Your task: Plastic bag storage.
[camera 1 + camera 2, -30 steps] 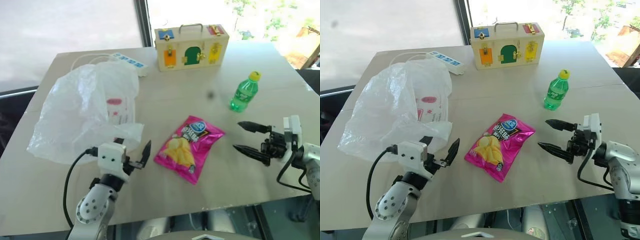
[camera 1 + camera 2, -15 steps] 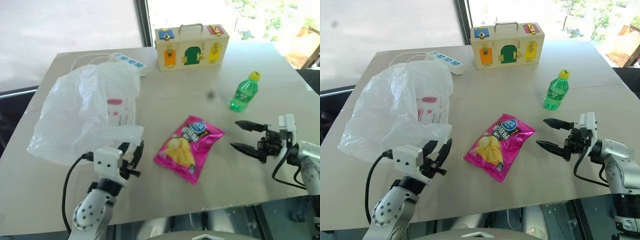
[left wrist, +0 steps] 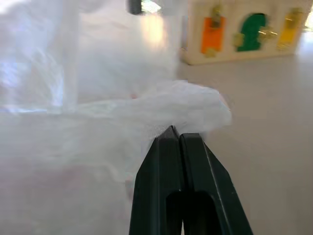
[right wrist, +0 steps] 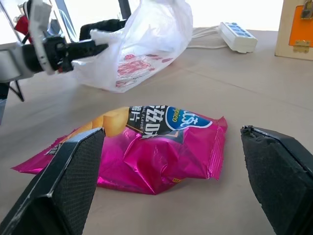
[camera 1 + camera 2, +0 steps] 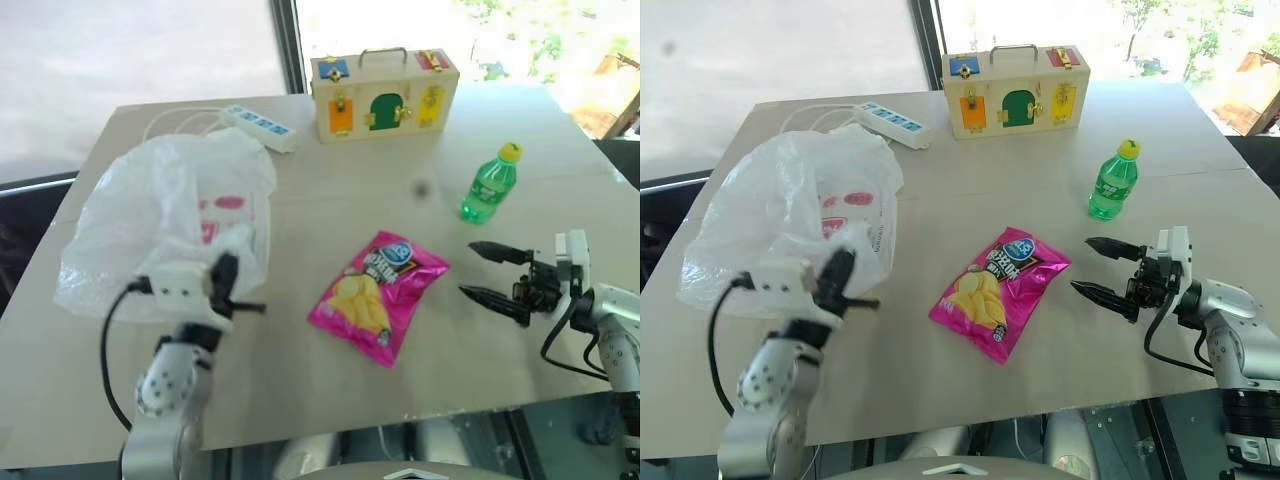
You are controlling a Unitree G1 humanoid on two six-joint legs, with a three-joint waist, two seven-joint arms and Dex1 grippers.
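The bag [image 5: 165, 215] has its thin film [image 5: 120, 260] lying loose and bunched, so it should shift and drape easily when it is moved across the table to the packet lying outside it.
The plastic bag [image 5: 160, 210], crinkly translucent white film with red print, lies bunched on the left side of the table. My left gripper [image 5: 258, 307] sits at the bag's near right edge, pointing away from me, fingers pressed together. In the left wrist view the film [image 3: 186, 105] meets the fingertips [image 3: 166, 147] and looks pinched there. My right gripper [image 5: 468, 268] hovers open at the table's right side, pointing left at a pink chips packet [image 5: 380, 295], with nothing between its fingers [image 4: 68, 186].
A green bottle [image 5: 490, 185] stands upright behind the right gripper. A wooden latch box [image 5: 385, 95] sits at the far edge, and a white power strip [image 5: 258, 127] with its cable lies behind the bag. The table's near edge [image 5: 330, 425] runs just below both arms.
My left gripper went from open to shut at the bag's near flap and moved left and away from me. The flap drew back to the left with it. The right gripper kept still.
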